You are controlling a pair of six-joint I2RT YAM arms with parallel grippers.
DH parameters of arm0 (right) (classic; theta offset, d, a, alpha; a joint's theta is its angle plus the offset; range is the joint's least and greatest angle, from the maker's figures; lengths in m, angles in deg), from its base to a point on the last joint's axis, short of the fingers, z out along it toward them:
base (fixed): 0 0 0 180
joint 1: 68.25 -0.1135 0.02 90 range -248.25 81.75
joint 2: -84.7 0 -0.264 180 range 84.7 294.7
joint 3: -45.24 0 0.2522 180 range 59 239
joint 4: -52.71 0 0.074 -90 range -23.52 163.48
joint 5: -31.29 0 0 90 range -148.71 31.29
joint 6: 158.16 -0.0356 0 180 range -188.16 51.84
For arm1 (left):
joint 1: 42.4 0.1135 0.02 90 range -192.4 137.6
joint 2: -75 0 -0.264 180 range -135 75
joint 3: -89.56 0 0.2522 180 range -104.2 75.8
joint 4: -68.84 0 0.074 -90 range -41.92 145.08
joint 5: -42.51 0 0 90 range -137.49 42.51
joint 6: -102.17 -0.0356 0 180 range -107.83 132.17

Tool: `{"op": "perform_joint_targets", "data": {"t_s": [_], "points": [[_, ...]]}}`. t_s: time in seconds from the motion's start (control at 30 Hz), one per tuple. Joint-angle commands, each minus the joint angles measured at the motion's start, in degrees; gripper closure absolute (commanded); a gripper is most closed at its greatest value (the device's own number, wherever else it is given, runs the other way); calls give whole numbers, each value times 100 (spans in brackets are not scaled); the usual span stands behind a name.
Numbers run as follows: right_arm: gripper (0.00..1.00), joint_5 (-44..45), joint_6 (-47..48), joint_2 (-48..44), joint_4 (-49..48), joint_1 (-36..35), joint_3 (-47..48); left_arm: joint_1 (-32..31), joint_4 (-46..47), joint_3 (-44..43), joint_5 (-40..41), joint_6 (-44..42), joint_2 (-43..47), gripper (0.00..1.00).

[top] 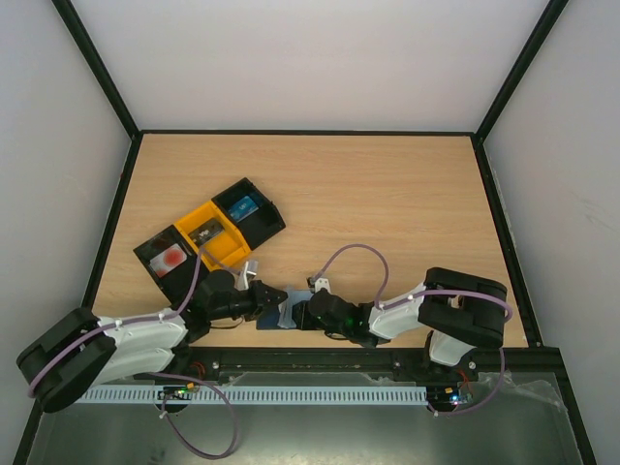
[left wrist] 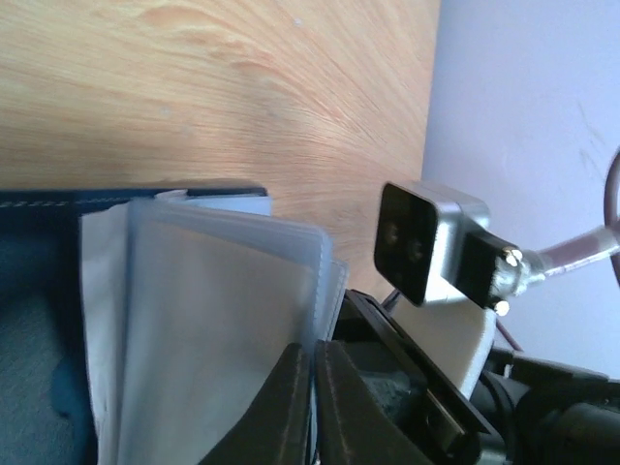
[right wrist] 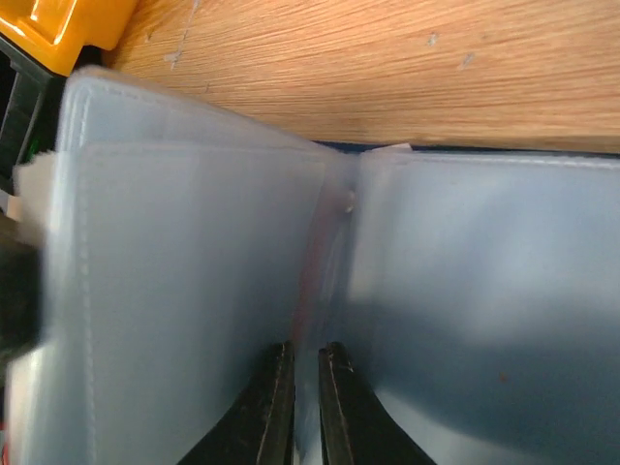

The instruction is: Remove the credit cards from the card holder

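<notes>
Clear sleeves lie together next to the fold [right wrist: 337, 228] where my right gripper is closed, so I need to open it and pull a sleeve [right wrist: 194, 247] to the side to uncover a card.
The card holder [top: 288, 308] lies open near the table's front edge, between my two grippers. Its clear sleeves [left wrist: 213, 291] fan up from the dark blue cover [left wrist: 39, 281]. My left gripper [left wrist: 312, 347] is shut on the edge of a sleeve. From the other side, my right gripper [right wrist: 306, 349] is shut on a sleeve [right wrist: 194, 271] beside the fold. No card shows inside the sleeves. A blue credit card [top: 242, 206], a dark patterned one [top: 205, 234] and a white one with a red mark [top: 170, 259] each lie in a tray.
Three joined trays stand at the left: a black tray [top: 263, 221], a yellow tray [top: 231, 250] and a second black tray [top: 147, 250]. The yellow tray's corner [right wrist: 68, 24] is close behind the holder. A dark frame [top: 310, 132] borders the table.
</notes>
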Motion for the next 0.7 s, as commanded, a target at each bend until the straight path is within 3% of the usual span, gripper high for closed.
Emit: {"op": "perform_joint_targets", "data": {"t_s": [0.0,0.67], "points": [[90,274,-53,-3,-17,-42,-157,-70,28,-176,12,-146,3,97],[78,649,-53,-810,530,-42,-303,-71,-1674,-449,681,-692,581,89]]}}
